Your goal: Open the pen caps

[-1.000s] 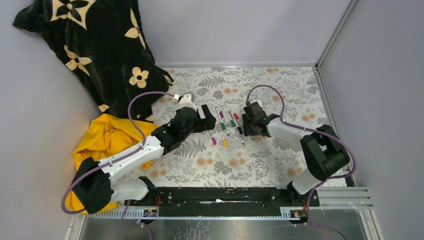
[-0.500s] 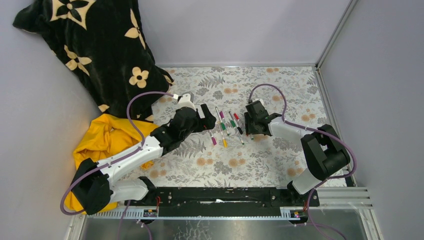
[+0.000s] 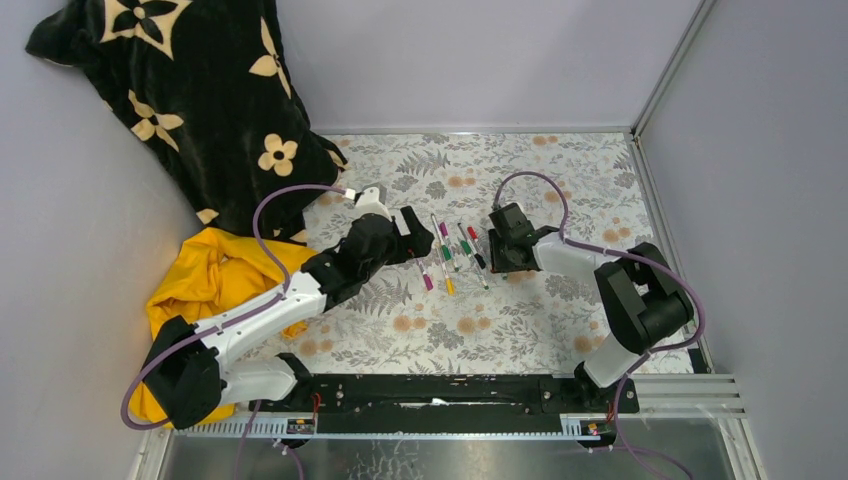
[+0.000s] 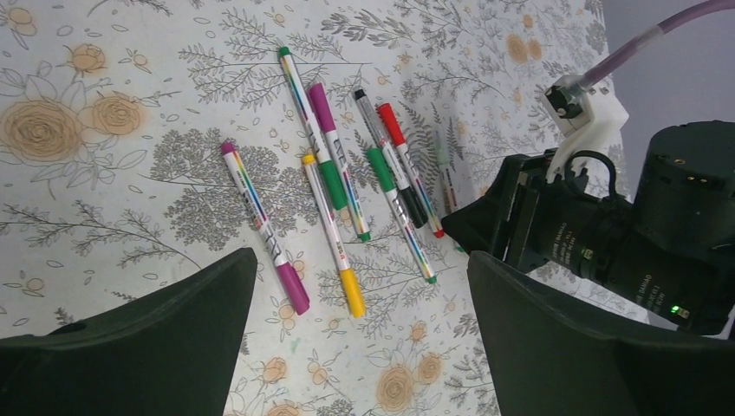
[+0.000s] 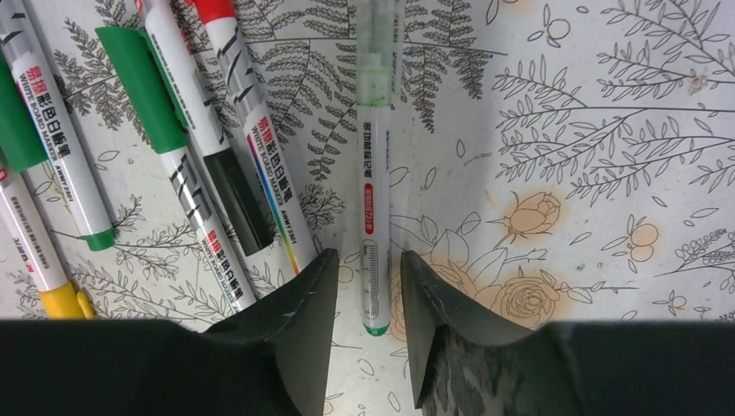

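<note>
The pale green pen's lower body (image 5: 374, 273) is between my right gripper's fingers and the translucent green cap (image 5: 375, 61) is free, so my left gripper keeps coming closer and closes on that cap.
Several pens (image 3: 455, 255) lie side by side on the floral mat, with caps on in magenta (image 4: 292, 289), yellow (image 4: 351, 292), green (image 4: 333, 185) and red (image 4: 390, 124). My left gripper (image 4: 360, 256) hovers wide open just short of them, holding nothing. My right gripper (image 5: 368, 256) is down at the right end of the row. Its jaws straddle the lower barrel of a pale green pen (image 5: 374, 173), with a thin gap showing on each side. That pen's translucent green cap (image 5: 375, 52) points away from me. In the top view the right gripper (image 3: 500, 262) hides this pen.
A black cloth with cream flowers (image 3: 190, 90) and a yellow cloth (image 3: 215, 275) lie at the left, beside the left arm. Grey walls close in the mat (image 3: 560, 180) at the back and right. Neighbouring pens (image 5: 251, 139) lie close to the right gripper's left finger.
The right gripper's jaws have narrowed around the pale green pen, and its wrist has shifted slightly. The left arm and the other pens have not moved.
</note>
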### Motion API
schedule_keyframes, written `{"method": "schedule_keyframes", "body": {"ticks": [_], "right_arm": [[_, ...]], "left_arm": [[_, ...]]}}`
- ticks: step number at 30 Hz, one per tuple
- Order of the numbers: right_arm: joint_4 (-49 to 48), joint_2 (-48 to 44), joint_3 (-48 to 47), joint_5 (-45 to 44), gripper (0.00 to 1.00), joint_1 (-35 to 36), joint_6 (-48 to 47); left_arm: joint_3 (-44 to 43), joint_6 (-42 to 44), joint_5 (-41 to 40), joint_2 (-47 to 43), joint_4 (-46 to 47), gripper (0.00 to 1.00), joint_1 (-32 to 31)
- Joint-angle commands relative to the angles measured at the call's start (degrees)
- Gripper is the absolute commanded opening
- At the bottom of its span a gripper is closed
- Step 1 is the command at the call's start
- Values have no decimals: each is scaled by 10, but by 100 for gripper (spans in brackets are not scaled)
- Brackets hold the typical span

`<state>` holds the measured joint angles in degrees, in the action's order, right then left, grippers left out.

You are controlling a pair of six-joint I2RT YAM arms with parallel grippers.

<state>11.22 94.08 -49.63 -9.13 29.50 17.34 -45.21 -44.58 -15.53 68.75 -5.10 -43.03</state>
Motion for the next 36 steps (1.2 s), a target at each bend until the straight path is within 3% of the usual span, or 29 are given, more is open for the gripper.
{"method": "schedule_keyframes", "body": {"ticks": [1,7,10,14,21,36], "right_arm": [[4,17,-12,20,39,-3,1],[13,19,-12,23,18,-4,-1],[18,0,-7,27,0,-5,-4],[10,-54,7,45,0,-4,-17],[28,-152,-1,89,0,-4,-22],[33,-227,7,216,0,11,10]], "left_arm": [[-8,-36,13,8,44,98,-1],[42,-98,117,4,125,99,41],[43,-118,151,22,140,98,62],[23,-150,208,70,146,98,73],[8,-204,298,143,249,98,73],[-40,-274,359,239,338,98,73]]}}
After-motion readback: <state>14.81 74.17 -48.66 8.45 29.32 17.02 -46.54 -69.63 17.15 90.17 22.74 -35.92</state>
